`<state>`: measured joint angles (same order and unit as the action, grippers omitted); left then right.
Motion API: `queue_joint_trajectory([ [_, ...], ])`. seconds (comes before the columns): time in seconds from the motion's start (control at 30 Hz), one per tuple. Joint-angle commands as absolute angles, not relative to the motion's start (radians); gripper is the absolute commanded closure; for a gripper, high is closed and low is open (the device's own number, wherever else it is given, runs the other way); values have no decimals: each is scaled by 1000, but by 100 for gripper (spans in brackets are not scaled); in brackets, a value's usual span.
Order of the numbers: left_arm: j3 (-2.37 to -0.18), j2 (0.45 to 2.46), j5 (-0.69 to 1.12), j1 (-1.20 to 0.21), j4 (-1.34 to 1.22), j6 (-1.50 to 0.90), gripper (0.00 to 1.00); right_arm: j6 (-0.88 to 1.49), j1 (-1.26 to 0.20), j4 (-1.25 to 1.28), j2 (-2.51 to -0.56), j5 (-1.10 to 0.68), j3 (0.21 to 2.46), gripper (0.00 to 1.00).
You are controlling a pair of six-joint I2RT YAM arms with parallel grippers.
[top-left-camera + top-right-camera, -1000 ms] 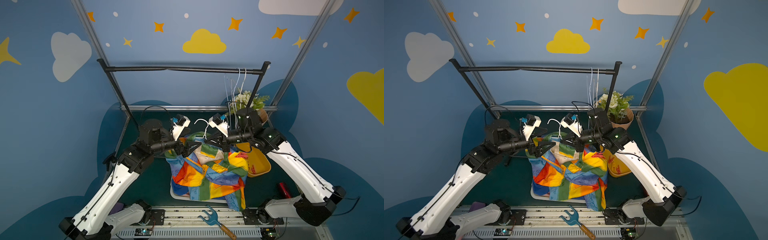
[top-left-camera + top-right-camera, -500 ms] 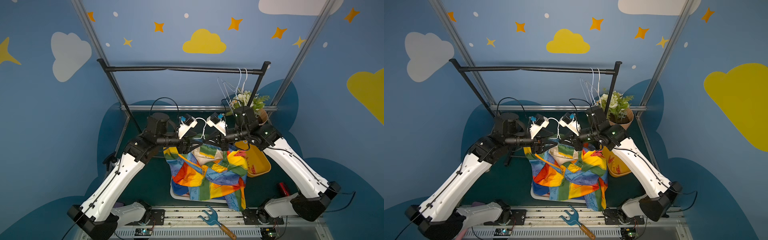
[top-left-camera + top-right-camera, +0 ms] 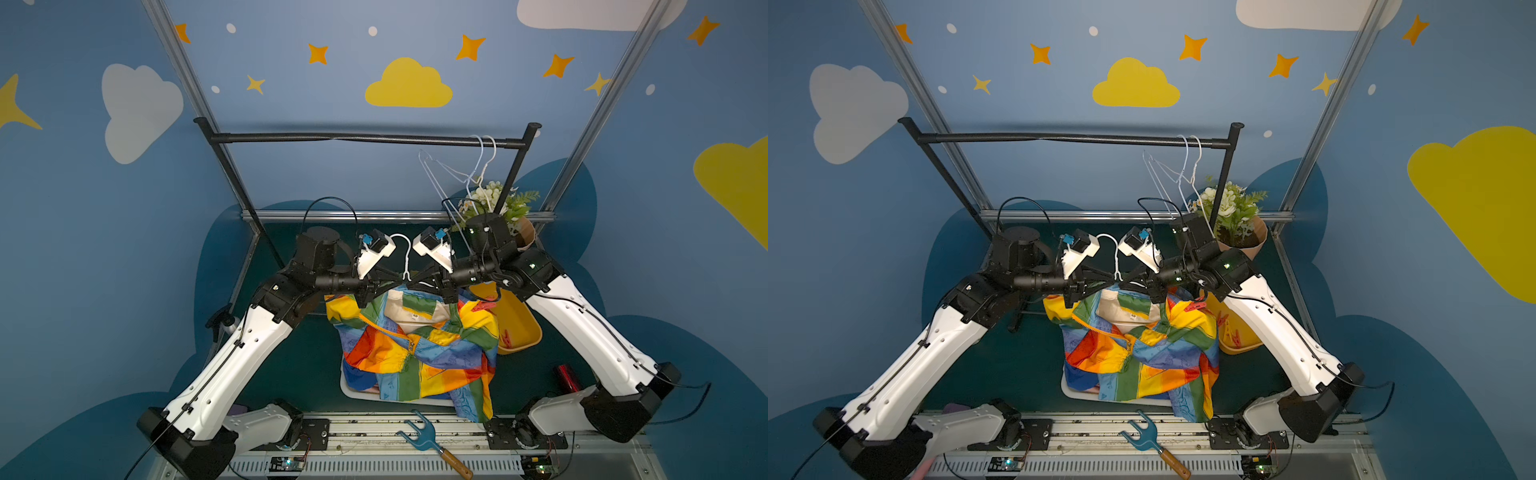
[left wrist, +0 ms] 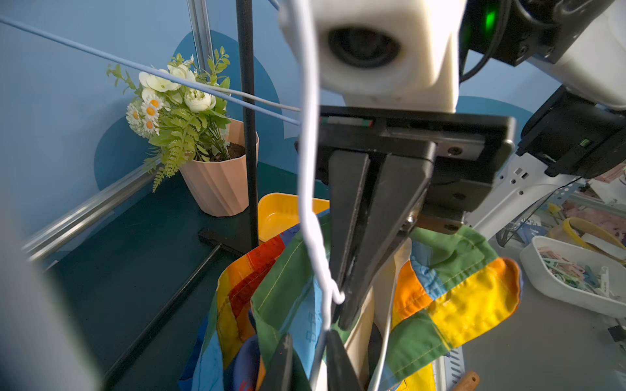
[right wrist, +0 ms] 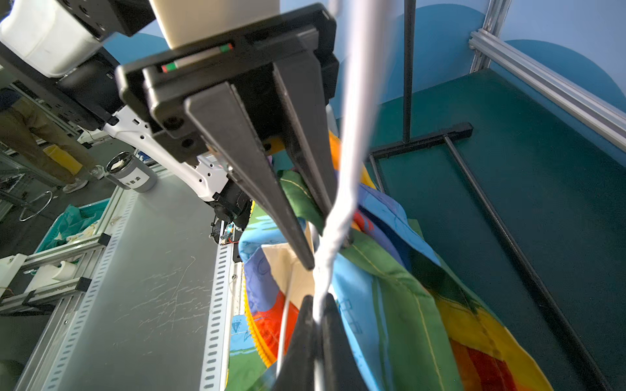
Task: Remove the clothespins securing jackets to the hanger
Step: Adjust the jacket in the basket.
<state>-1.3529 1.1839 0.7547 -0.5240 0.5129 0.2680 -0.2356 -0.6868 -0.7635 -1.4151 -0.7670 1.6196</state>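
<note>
The red clothespin (image 3: pixel 485 304) is on my right gripper's side while that gripper is holding the hanger's neck (image 3: pixel 407 275), so my left gripper should first take over the neck.
A rainbow-striped jacket (image 3: pixel 415 353) (image 3: pixel 1142 353) hangs from a white wire hanger (image 3: pixel 405 257) (image 3: pixel 1116 262) over a white tray. One red clothespin (image 3: pixel 1196 306) (image 3: pixel 483 306) sits on the jacket's shoulder under the right arm. The other shoulder is partly hidden by the left arm. My right gripper (image 3: pixel 419 283) (image 5: pixel 316 301) is shut on the hanger's twisted neck. My left gripper (image 3: pixel 395 286) (image 4: pixel 310 338) faces it from the other side, closed on the same neck (image 4: pixel 320 284) with a fold of green collar (image 4: pixel 281 304) between its fingers.
A yellow bin (image 3: pixel 519 332) (image 3: pixel 1237 345) with red clothespins in it stands beside the jacket. Behind it is a flower pot (image 3: pixel 523 228). Empty wire hangers (image 3: pixel 482 166) hang on the black rack bar (image 3: pixel 365 139). The white tray (image 3: pixel 357 390) lies below, and a blue fork tool (image 3: pixel 424 436) lies on the front rail.
My left arm swung in to the right, up to the hanger's neck, and its jaws closed there. The right gripper kept its grip. The empty hangers on the bar swung.
</note>
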Motion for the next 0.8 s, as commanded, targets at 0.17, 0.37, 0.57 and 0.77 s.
queue_joint_trajectory([
  [0.17, -1279, 1131, 759, -526, 468, 224, 76, -202, -684, -691, -1409, -794, 1631, 100],
  [0.37, -1270, 1096, 726, -525, 452, 224, 61, -231, -696, -678, -1387, -791, 1602, 100],
  [0.57, -1295, 1138, 828, -526, 471, 219, 62, -226, -699, -625, -1347, -767, 1557, 100],
  [0.77, -1340, 1188, 882, -528, 524, 235, 75, -233, -709, -618, -1343, -771, 1559, 100],
])
